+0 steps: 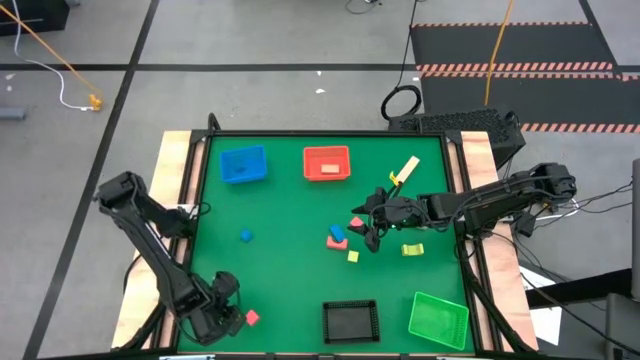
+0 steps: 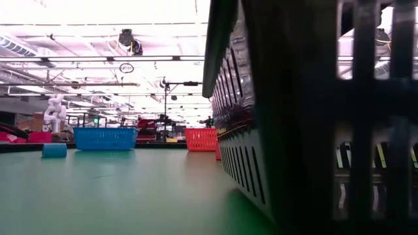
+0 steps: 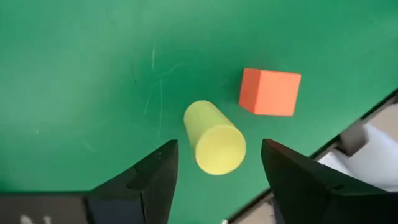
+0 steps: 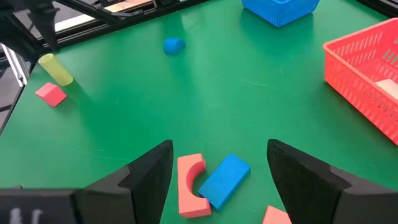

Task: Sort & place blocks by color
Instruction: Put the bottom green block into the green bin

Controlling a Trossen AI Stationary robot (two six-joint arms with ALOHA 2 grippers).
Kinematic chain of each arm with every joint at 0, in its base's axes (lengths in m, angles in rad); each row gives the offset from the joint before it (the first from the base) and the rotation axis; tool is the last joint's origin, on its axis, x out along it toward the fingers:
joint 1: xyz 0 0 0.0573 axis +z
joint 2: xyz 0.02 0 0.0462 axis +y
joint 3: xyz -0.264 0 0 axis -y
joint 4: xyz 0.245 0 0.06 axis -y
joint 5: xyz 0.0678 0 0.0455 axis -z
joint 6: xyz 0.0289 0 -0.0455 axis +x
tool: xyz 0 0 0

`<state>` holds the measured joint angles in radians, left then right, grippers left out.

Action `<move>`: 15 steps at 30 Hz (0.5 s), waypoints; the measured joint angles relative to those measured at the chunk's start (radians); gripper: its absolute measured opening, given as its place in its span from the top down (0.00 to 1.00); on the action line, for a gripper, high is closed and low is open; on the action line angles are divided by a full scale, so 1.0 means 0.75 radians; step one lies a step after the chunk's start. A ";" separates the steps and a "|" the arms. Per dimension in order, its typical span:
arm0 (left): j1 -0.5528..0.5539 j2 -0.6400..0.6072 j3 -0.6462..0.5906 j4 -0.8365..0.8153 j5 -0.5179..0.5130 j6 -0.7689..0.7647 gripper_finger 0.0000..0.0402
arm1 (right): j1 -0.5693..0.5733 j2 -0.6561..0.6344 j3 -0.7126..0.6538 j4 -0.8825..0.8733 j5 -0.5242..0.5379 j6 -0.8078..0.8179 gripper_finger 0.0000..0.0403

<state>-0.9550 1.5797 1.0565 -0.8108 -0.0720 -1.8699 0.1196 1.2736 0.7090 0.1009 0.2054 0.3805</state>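
Note:
The yellow-green cylinder [image 3: 211, 134] is under the robot's left gripper, a long way across the mat from the green tray [image 1: 438, 320], so the robot should pass the cylinder to its right gripper.
A yellow-green cylinder block [image 3: 214, 140] stands upright on the green mat near the table's front left corner, with a red-pink cube [image 3: 270, 91] close beside it. My left gripper [image 3: 219, 149] hangs over the cylinder, pointing down. It is open, with one finger on either side of the cylinder's end and clear of it. My right gripper [image 4: 221, 152] is open over the right middle of the mat, above a pink arch block [image 4: 189, 186] and a blue bar [image 4: 224, 180]. A blue block [image 1: 246, 236] lies alone left of centre.
The blue tray [image 1: 243, 164] and the red tray [image 1: 327, 163] stand at the far edge. The black tray [image 1: 351, 320] and the green tray [image 1: 438, 320] stand at the near edge. A yellow bar [image 1: 405, 171], a small yellow block [image 1: 353, 257] and a yellow-green block [image 1: 412, 249] lie around my right gripper.

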 joint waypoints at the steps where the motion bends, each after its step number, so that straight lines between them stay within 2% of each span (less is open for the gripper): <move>1: 0.000 0.017 0.004 0.001 0.009 0.015 0.42 | 0.000 0.000 0.000 0.000 0.000 0.000 0.38; 10: 0.019 0.092 0.014 0.001 0.025 0.081 0.44 | 0.000 0.000 0.000 0.000 0.000 0.000 0.38; 12: 0.028 0.105 0.014 0.002 0.025 0.118 0.50 | 0.000 0.000 0.000 0.000 0.000 0.000 0.38; 15: 0.043 0.115 0.014 0.012 0.040 0.161 0.63 | 0.000 0.000 0.000 0.000 0.000 0.000 0.38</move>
<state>-0.9230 1.6657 1.0668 -0.8019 -0.0418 -1.7492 0.1196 1.2736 0.7090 0.1009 0.2054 0.3803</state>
